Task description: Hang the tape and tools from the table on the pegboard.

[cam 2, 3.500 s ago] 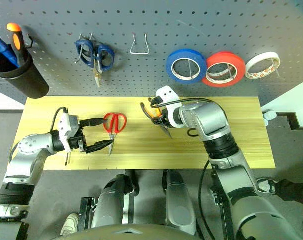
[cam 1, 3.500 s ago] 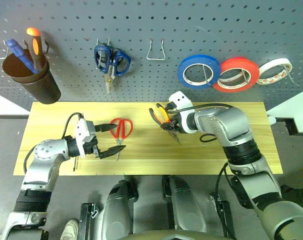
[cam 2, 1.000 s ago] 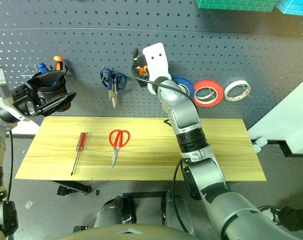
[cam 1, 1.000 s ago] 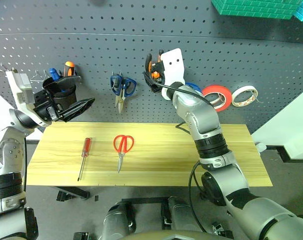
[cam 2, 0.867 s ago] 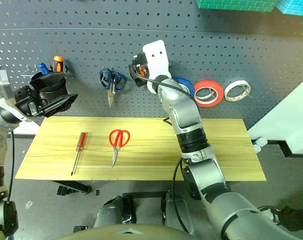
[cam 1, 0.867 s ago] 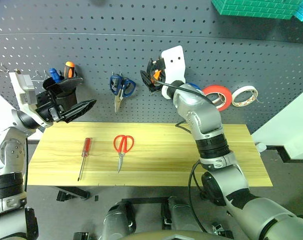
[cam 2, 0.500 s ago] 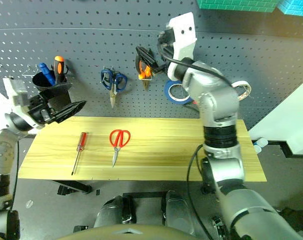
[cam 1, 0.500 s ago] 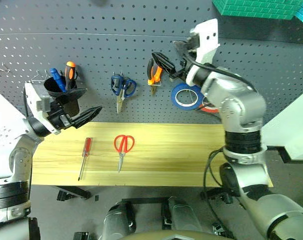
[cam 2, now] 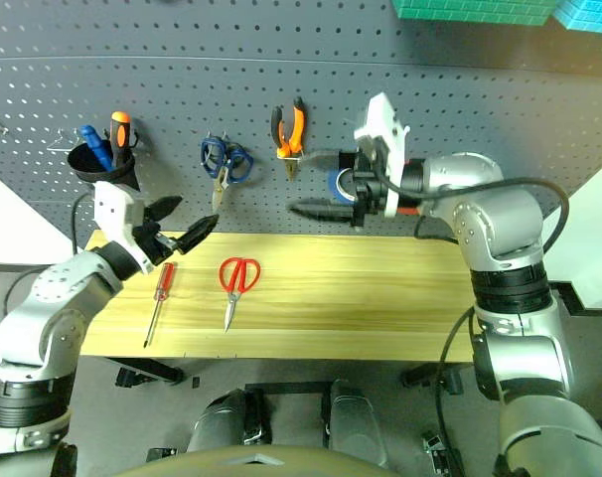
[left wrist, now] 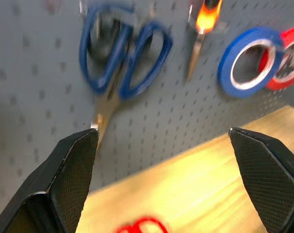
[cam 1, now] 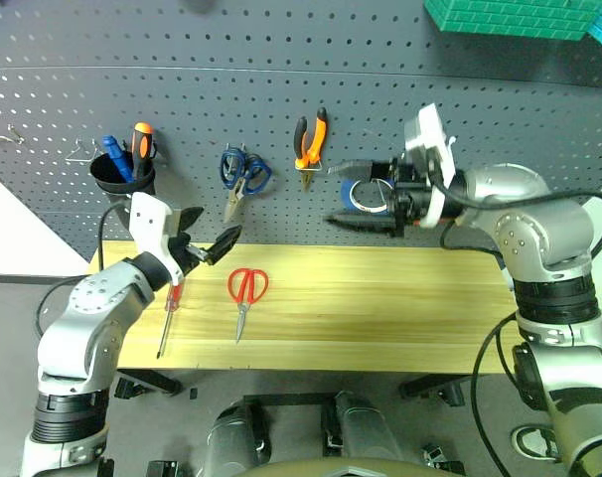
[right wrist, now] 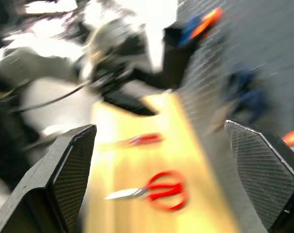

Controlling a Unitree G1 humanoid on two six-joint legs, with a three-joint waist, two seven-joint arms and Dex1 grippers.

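Observation:
My left gripper should keep going down until its fingers close on the blades [cam 1: 241, 323], since the red scissors' handles [cam 1: 248, 284] face the pegboard and their blades lie free.
The orange-and-black pliers [cam 1: 311, 139] hang on the dark grey pegboard [cam 1: 182, 79]. To their right hangs the blue tape [left wrist: 251, 60]. On the yellow table [cam 1: 380, 308] lie the red scissors [cam 1: 245, 290] and, to their left, the red-handled screwdriver [cam 1: 168, 313]. My left gripper [cam 1: 214, 234] is open and empty, level above the table's left end, high over the screwdriver's handle. My right gripper [cam 1: 339, 194] is open and empty too. It points left in front of the blue tape, partly covering it, below and right of the pliers.
Blue scissors [cam 1: 243, 174] hang left of the pliers. A black cup [cam 1: 122, 177] at the board's left holds a blue and an orange screwdriver. A red roll [left wrist: 292, 53] hangs right of the blue tape. Green bins [cam 1: 520, 12] sit above the board.
My right gripper let go of the pliers, now hanging on their hook, drew back and turned to point left. My left gripper rose, away from the table.

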